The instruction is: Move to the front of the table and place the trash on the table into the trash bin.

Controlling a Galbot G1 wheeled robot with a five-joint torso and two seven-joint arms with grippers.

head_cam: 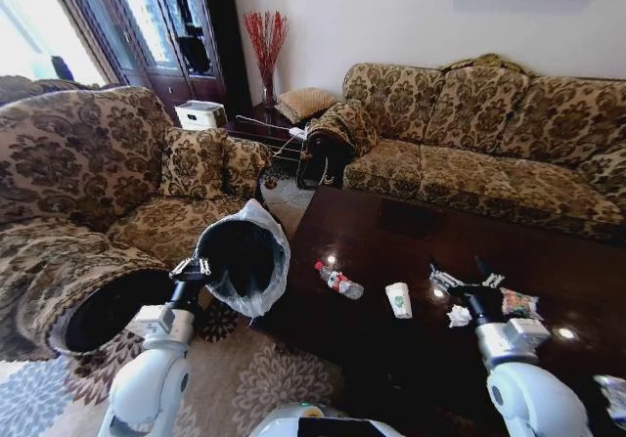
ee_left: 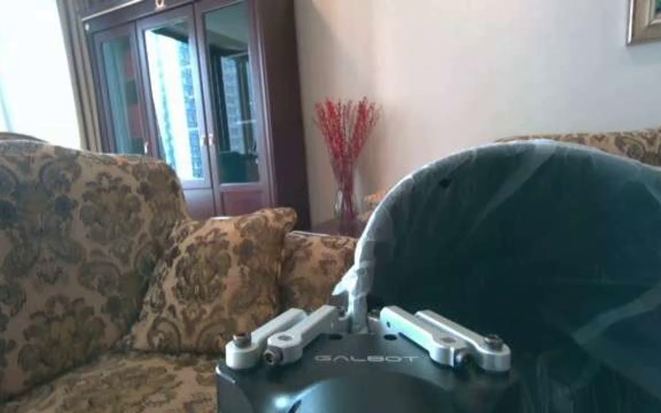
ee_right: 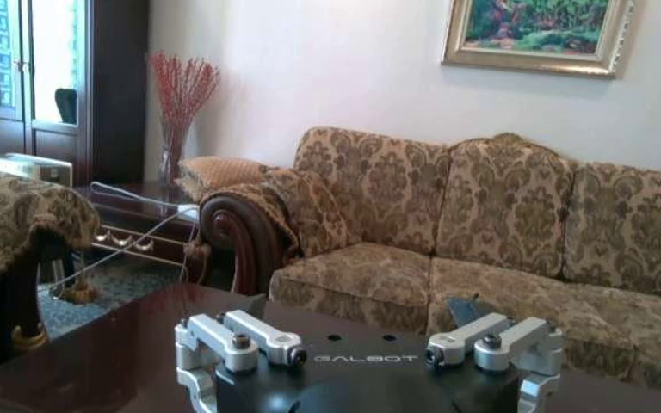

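I expect the clear bottle (head_cam: 338, 280) to be empty when I pick it up, because the dark table shows through its see-through end (head_cam: 351, 288).
The black trash bin (head_cam: 242, 259), lined with a white bag, is lifted off the floor and tilted beside the table's left edge. My left gripper (head_cam: 193, 265) is shut on its rim; in the left wrist view the fingers (ee_left: 360, 325) pinch the bag's edge, with the bin (ee_left: 537, 275) close behind. On the dark glossy table (head_cam: 391, 227) lie a small clear bottle (head_cam: 338, 281), a white cup (head_cam: 398, 299), a crumpled paper wad (head_cam: 458, 316) and a colourful wrapper (head_cam: 519, 303). My right gripper (head_cam: 460, 279) hovers open just above the wad and wrapper; its jaws are spread wide (ee_right: 360, 306).
Patterned sofas stand behind the table (head_cam: 489, 124) and to the left (head_cam: 88, 183). A side table with a vase of red twigs (head_cam: 265, 46) fills the far corner. Another pale scrap (head_cam: 613, 394) lies at the table's near right edge. A patterned rug (head_cam: 235, 378) covers the floor.
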